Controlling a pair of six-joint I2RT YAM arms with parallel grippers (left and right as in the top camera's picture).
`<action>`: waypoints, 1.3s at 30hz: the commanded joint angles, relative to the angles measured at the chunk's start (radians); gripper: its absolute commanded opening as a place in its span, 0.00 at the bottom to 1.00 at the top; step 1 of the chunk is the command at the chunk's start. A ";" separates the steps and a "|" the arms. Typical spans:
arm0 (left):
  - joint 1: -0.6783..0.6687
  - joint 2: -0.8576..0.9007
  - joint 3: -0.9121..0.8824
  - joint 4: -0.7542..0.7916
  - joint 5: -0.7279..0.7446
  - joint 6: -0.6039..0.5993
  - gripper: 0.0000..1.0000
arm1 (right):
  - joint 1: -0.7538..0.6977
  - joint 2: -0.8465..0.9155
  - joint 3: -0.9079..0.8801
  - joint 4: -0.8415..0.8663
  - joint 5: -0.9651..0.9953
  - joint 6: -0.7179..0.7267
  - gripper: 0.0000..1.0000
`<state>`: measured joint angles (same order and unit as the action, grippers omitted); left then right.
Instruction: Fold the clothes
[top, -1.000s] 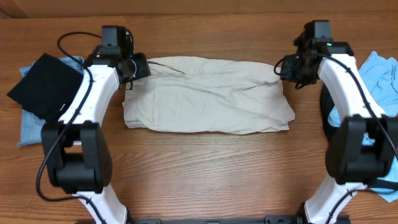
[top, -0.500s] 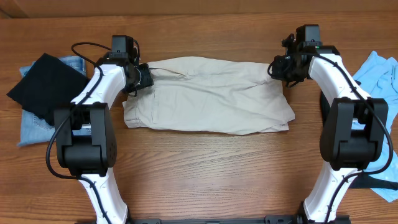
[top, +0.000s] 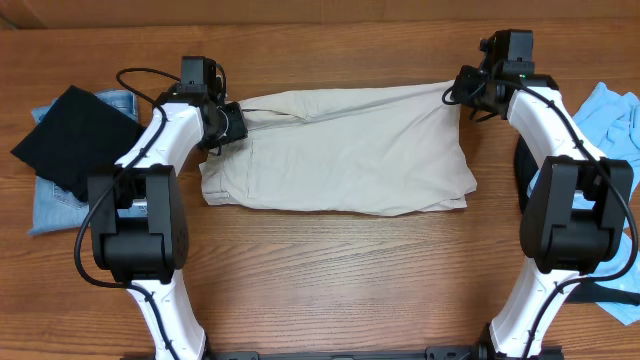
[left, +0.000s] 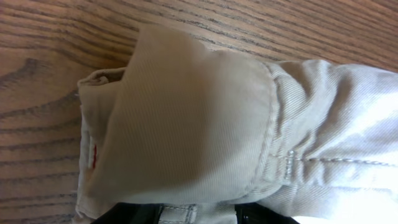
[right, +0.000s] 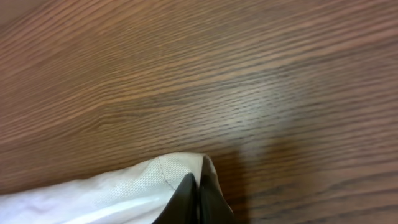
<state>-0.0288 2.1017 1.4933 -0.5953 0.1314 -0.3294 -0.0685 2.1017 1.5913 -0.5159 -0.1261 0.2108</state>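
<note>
The belt loop (left: 179, 214) is between my left gripper's fingers, which are short of the waistband's edge (left: 82, 191), so next I shift the open fingers over and pinch the beige shorts by that edge before I lift.
The beige shorts (top: 340, 150) lie flat across the middle of the table. My left gripper (top: 228, 124) is at their far left corner. In the left wrist view its dark fingers (left: 134, 214) stand apart short of the waistband's edge, with a belt loop between them, so it is open but not around that edge. My right gripper (top: 462, 92) is shut on the shorts' far right corner (right: 161, 177), and the corner is drawn out toward the far right. Its fingertips (right: 186, 196) pinch the hem well above the wood.
A black garment (top: 65, 140) lies on a denim piece (top: 48, 208) at the left edge. A light-blue garment (top: 612, 125) lies at the right edge, behind the right arm. Bare wood runs along the front of the table.
The right gripper has shut on the far right corner and pulled it farther out, stretching the top edge. The left gripper moved down to the waistband and its fingers have narrowed.
</note>
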 joint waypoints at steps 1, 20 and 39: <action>0.002 0.029 0.015 -0.011 -0.012 0.008 0.41 | -0.022 0.005 0.002 0.006 0.081 0.022 0.27; 0.003 -0.242 0.128 -0.067 -0.008 0.068 0.63 | 0.014 -0.077 0.025 -0.253 -0.010 -0.107 0.45; 0.112 -0.060 0.085 -0.287 0.076 0.123 0.79 | 0.014 -0.077 0.025 -0.395 -0.006 -0.110 0.49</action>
<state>0.0624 1.9797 1.5890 -0.8833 0.1360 -0.2508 -0.0517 2.0636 1.5932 -0.9108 -0.1272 0.1040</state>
